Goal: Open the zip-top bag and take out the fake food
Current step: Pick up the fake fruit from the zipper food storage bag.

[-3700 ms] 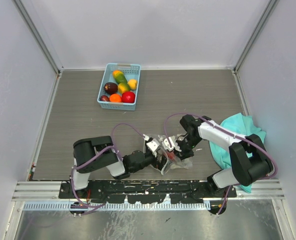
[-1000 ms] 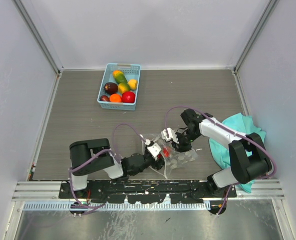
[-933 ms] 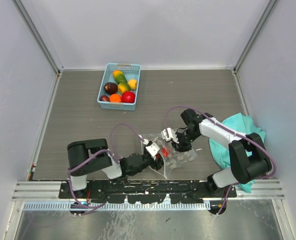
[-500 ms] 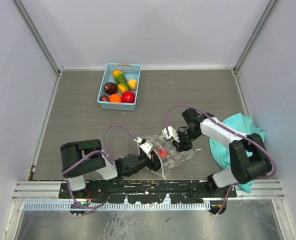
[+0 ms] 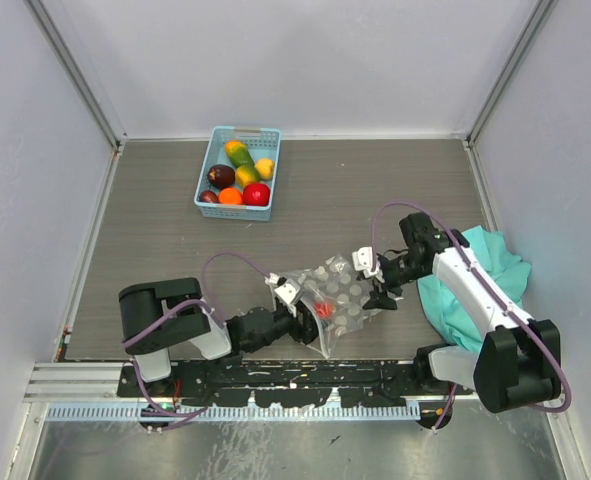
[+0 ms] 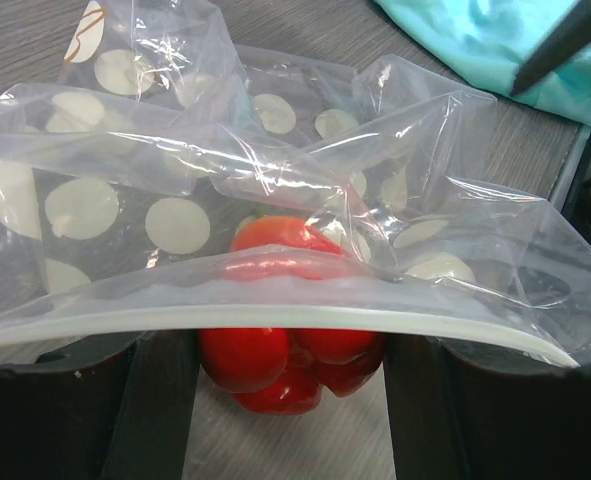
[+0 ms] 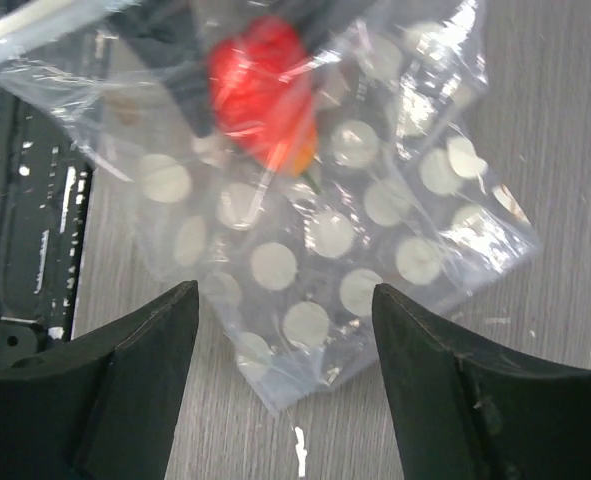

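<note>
The zip rim (image 6: 287,318) is lying over the red pepper in my left gripper. Next, my right gripper grips the bag's loose corner (image 7: 279,386) before I pull the pepper out.
The zip-top bag (image 5: 347,298) lies crumpled on the table between both arms, clear with white dots (image 7: 325,240). A red pepper (image 6: 275,360), a piece of the fake food, sits at the bag's mouth, under its zip rim (image 6: 275,310). My left gripper (image 6: 290,350) is shut on this pepper, which fills the gap between the two dark fingers. From above, the pepper (image 5: 321,309) shows red at the bag's left end. My right gripper (image 5: 373,280) hovers open over the bag's right corner, its fingers (image 7: 135,390) wide apart with nothing between them.
A blue basket (image 5: 215,140) at the back left holds several more fake fruits (image 5: 240,178). A teal cloth (image 5: 475,285) lies bunched at the right under the right arm. The black mounting rail (image 5: 295,378) runs along the near edge.
My right gripper has opened, let go of the bag and drawn back to the right. The left arm has shifted slightly left with the pepper. The bag has spread out.
</note>
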